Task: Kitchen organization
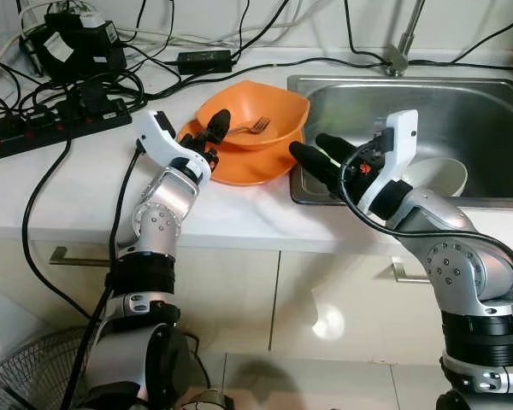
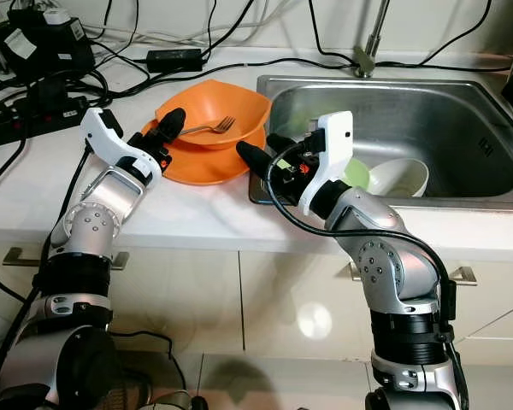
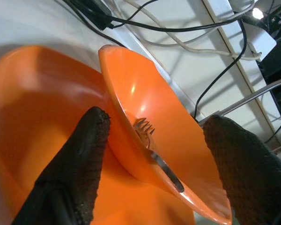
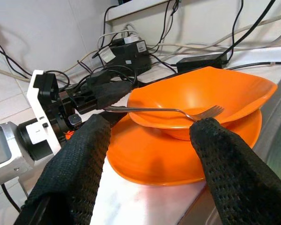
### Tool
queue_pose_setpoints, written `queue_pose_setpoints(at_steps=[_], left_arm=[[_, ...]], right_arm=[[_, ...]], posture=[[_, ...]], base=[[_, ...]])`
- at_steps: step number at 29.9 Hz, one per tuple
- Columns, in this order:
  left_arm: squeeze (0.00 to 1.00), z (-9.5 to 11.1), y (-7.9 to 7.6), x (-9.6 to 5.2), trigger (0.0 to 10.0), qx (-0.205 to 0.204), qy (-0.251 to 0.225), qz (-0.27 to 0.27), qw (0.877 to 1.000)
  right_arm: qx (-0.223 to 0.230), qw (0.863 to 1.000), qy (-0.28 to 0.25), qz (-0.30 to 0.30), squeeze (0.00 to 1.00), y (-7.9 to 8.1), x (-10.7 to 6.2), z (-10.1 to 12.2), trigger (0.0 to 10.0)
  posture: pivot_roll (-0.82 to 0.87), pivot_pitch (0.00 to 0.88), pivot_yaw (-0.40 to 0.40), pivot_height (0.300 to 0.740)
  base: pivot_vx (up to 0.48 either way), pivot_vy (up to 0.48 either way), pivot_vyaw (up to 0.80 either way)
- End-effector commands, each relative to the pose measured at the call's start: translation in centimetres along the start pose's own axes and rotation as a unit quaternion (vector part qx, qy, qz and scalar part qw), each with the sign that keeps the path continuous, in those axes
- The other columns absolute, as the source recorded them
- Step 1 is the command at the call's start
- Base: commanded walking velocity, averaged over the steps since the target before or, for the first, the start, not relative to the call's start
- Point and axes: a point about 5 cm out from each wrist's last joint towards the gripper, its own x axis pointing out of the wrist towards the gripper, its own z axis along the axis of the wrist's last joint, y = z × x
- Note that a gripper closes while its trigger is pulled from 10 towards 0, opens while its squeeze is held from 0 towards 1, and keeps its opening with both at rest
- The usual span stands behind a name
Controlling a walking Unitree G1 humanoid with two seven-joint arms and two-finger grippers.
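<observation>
The metal fork's handle [image 3: 167,171] sticks out loosely over the orange bowl's rim. The metal fork will come out by itself when the robot lifts, and the bowl will stay in the plate.
An orange bowl [image 1: 274,107] sits in an orange plate [image 1: 248,166] on the white counter, just left of the sink. A metal fork [image 1: 250,128] lies in the bowl, its handle over the left rim. My left gripper [image 1: 209,130] is open at that rim. In the left wrist view one finger [image 3: 84,150] is outside the bowl wall and the other [image 3: 239,159] is over the inside, with the fork [image 3: 145,129] between them. My right gripper [image 1: 312,154] is open at the sink's left edge, pointing at the plate and short of it.
The steel sink [image 1: 487,102] holds a white bowl [image 1: 436,175] and a green dish [image 2: 355,171]. A faucet base [image 1: 399,58] stands behind it. A power strip [image 1: 60,120], an adapter [image 1: 205,60] and tangled cables crowd the back left counter. A fan [image 1: 26,376] stands on the floor.
</observation>
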Motion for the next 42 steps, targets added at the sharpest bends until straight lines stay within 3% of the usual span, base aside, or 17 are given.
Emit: queue_pose_setpoints(at_steps=[1, 42], left_arm=[[0.0, 0.2, -0.33, 0.21, 0.0, -0.009, 0.001, 0.0, 1.0], [0.0, 0.25, -0.96, 0.09, 0.0, -0.075, 0.013, -0.014, 0.997]], right_arm=[[-0.003, 1.0, 0.0, 0.001, 0.0, 0.17, -0.19, 0.19, 10.0], [-0.011, 1.0, 0.004, -0.014, 0.0, -0.45, 0.06, 0.2, 10.0]], posture=[[0.0, 0.042, 0.06, 0.74], [0.01, 0.048, 0.052, 0.74]], base=[[0.0, 0.0, 0.0], [0.0, 0.0, 0.0]])
